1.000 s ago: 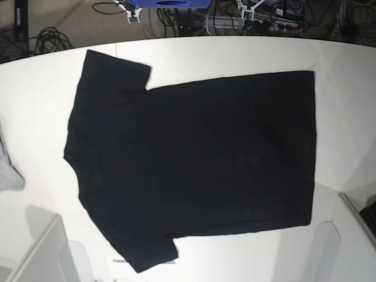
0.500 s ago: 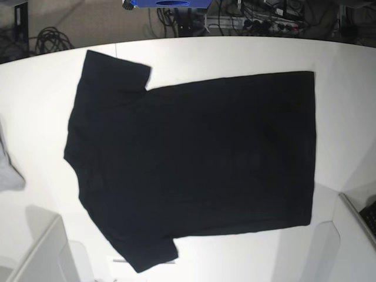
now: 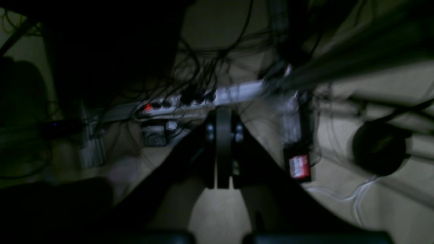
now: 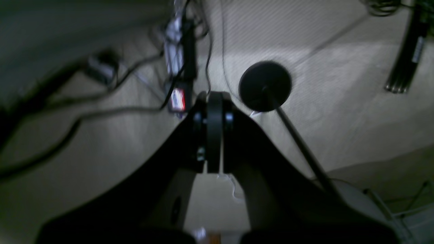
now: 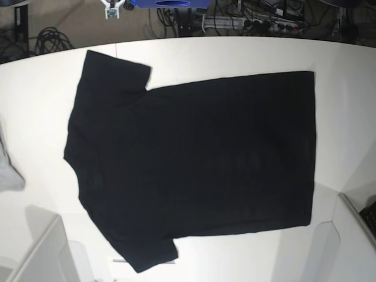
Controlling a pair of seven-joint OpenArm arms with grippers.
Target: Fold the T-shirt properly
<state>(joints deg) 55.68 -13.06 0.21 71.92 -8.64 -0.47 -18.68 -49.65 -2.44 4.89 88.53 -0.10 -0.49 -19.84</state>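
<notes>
The T-shirt's hem corner [image 5: 90, 54] nearest the cables is lying flat and free. My left gripper will keep going toward it until the fingers, now shut, are open beside that corner.
The T-shirt [image 5: 194, 161] lies spread flat on the white table [image 5: 235, 56], plain black side up, with its sleeves to the left and its straight hem to the right. Neither gripper touches it. In the left wrist view my left gripper [image 3: 222, 113] is shut and empty, hanging over the floor and its cables. The right wrist view shows my right gripper [image 4: 214, 96] shut and empty too, above floor with cables and a black round stand base. In the base view only a small white arm part [image 5: 110, 9] shows at the top edge.
A light grey cloth [image 5: 9, 170] lies at the table's left edge. White bins stand at the front left [image 5: 41, 252] and front right [image 5: 352, 229]. Behind the table are a power strip [image 3: 203, 96], tangled cables and a black round stand base [image 4: 265, 86].
The white arm parts at the top edge of the base view have drifted outward: one slid left, the other left the frame. The T-shirt has not moved.
</notes>
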